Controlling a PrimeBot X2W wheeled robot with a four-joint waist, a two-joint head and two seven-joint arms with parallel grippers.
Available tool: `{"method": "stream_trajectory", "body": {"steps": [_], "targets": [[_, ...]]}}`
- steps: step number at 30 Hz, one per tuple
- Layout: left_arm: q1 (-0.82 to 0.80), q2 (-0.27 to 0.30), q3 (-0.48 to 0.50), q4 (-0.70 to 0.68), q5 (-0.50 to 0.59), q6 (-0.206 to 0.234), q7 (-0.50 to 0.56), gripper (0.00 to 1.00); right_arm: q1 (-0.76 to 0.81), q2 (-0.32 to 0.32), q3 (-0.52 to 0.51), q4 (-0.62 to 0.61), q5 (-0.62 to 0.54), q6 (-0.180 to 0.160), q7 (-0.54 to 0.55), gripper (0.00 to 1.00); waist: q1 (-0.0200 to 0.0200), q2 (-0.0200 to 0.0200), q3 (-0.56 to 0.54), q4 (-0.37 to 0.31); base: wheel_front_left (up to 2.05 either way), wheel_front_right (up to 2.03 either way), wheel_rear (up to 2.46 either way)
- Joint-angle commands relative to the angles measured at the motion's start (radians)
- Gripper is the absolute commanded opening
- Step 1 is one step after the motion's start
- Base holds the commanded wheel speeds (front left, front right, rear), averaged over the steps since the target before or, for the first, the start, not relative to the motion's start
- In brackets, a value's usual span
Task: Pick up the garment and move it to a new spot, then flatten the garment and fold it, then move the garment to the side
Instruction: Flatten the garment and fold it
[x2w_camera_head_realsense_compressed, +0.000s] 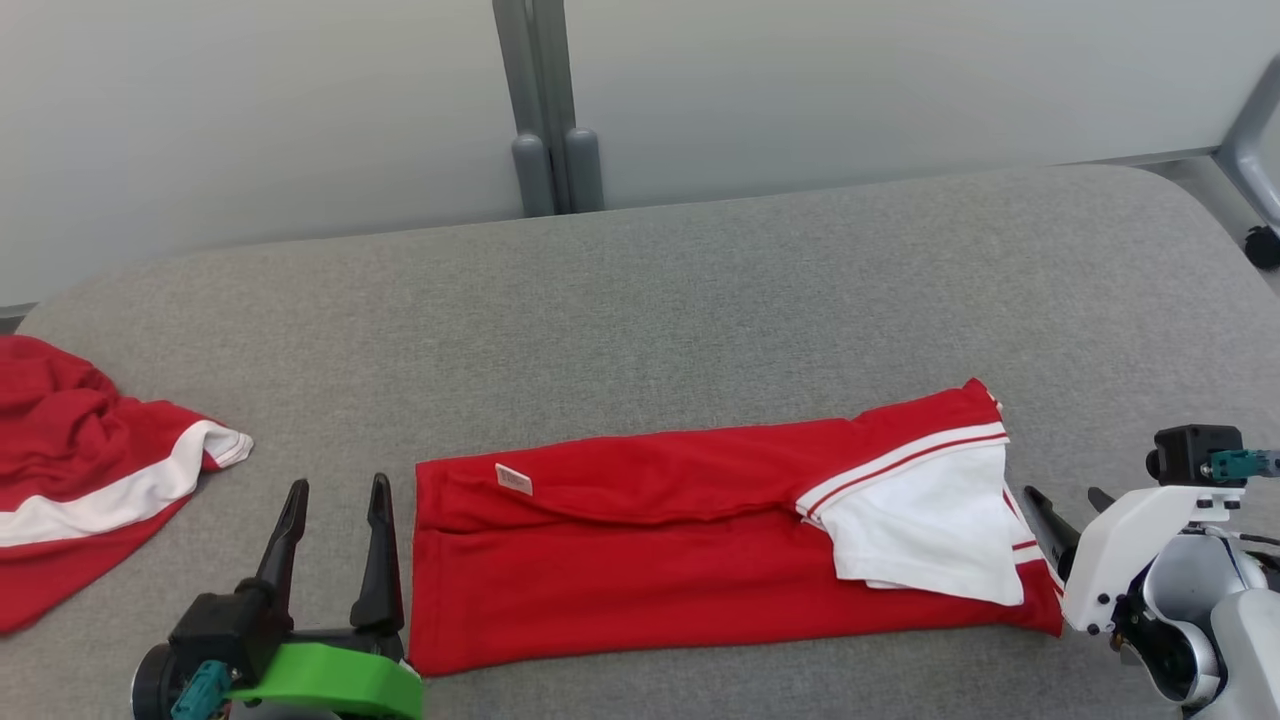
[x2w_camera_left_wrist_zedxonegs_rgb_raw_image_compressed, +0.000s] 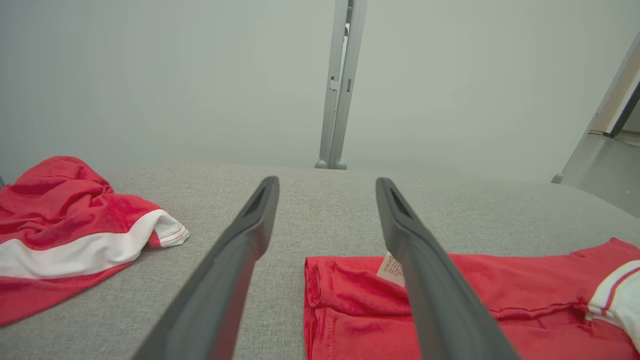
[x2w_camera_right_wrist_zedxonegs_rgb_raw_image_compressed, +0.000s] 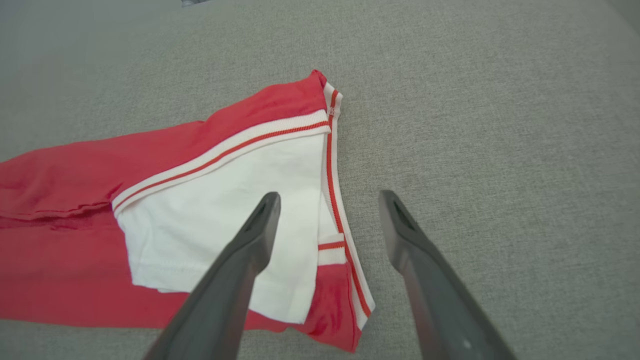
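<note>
The striped hem (x2w_camera_head_realsense_compressed: 1017, 512) rests close beneath the white sleeve, so I expect the garment's whole end (x2w_camera_head_realsense_compressed: 930, 518) to fold over as one when I bring the white edge across.
The garment (x2w_camera_head_realsense_compressed: 650, 540) is a red shirt with a white sleeve, folded into a long flat band on the grey table (x2w_camera_head_realsense_compressed: 700, 300). My left gripper (x2w_camera_head_realsense_compressed: 338, 485) stands open just off its left end; in the left wrist view the left gripper (x2w_camera_left_wrist_zedxonegs_rgb_raw_image_compressed: 327, 185) has its right finger above the garment (x2w_camera_left_wrist_zedxonegs_rgb_raw_image_compressed: 500, 300) near the small label. My right gripper (x2w_camera_head_realsense_compressed: 1065, 497) hangs open at the right end. In the right wrist view the right gripper (x2w_camera_right_wrist_zedxonegs_rgb_raw_image_compressed: 330, 197) straddles the striped edge of the garment (x2w_camera_right_wrist_zedxonegs_rgb_raw_image_compressed: 65, 200), holding nothing.
A second red and white garment (x2w_camera_head_realsense_compressed: 80, 470) lies crumpled at the table's left edge, also seen as a heap (x2w_camera_left_wrist_zedxonegs_rgb_raw_image_compressed: 65, 225) in the left wrist view. A grey post (x2w_camera_head_realsense_compressed: 545, 150) stands behind the table against a pale wall.
</note>
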Motion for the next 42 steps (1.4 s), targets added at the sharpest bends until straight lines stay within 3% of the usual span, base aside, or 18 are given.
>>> {"method": "stream_trajectory", "body": {"steps": [1, 12, 21, 30, 31, 32, 42], "targets": [[0.029, -0.011, 0.015, -0.022, 0.021, -0.017, 0.000, 1.00, -0.014, 0.007, -0.014, 0.026, -0.010, -0.001, -0.006, 1.00, 0.0000, -0.0001, -0.002, 0.019, 0.00, 0.00, 0.00], [0.091, -0.038, 0.053, -0.059, 0.067, -0.063, 0.000, 1.00, -0.109, 0.054, -0.097, 0.253, -0.040, 0.000, -0.042, 1.00, 0.0000, -0.0001, 0.030, 0.081, 0.00, 0.00, 0.00], [0.053, -0.039, 0.037, -0.050, 0.053, -0.067, 0.000, 1.00, -0.191, 0.061, -0.093, 0.403, -0.099, 0.000, -0.031, 1.00, 0.0000, -0.0001, 0.070, 0.110, 0.00, 0.00, 0.00], [0.044, -0.039, 0.057, -0.032, 0.050, -0.069, 0.000, 1.00, -0.217, 0.106, -0.065, 0.508, -0.127, 0.001, 0.005, 1.00, 0.0000, -0.0001, 0.085, 0.125, 0.00, 0.00, 0.00], [0.043, -0.039, 0.061, -0.029, 0.050, -0.069, 0.000, 1.00, -0.220, 0.107, -0.062, 0.512, -0.134, 0.002, 0.001, 0.40, 0.0000, -0.0001, 0.085, 0.126, 0.00, 0.00, 0.00], [0.043, -0.039, 0.064, -0.026, 0.051, -0.069, 0.000, 1.00, -0.223, 0.107, -0.059, 0.514, -0.139, 0.003, -0.007, 0.00, 0.0000, -0.0001, 0.085, 0.127, 0.00, 0.00, 0.00], [0.039, -0.039, 0.093, -0.019, 0.039, -0.069, 0.000, 1.00, -0.269, 0.050, -0.175, 0.524, -0.206, -0.002, -0.106, 0.00, 0.0000, -0.0001, 0.068, 0.102, 0.00, 0.00, 0.00]]}}
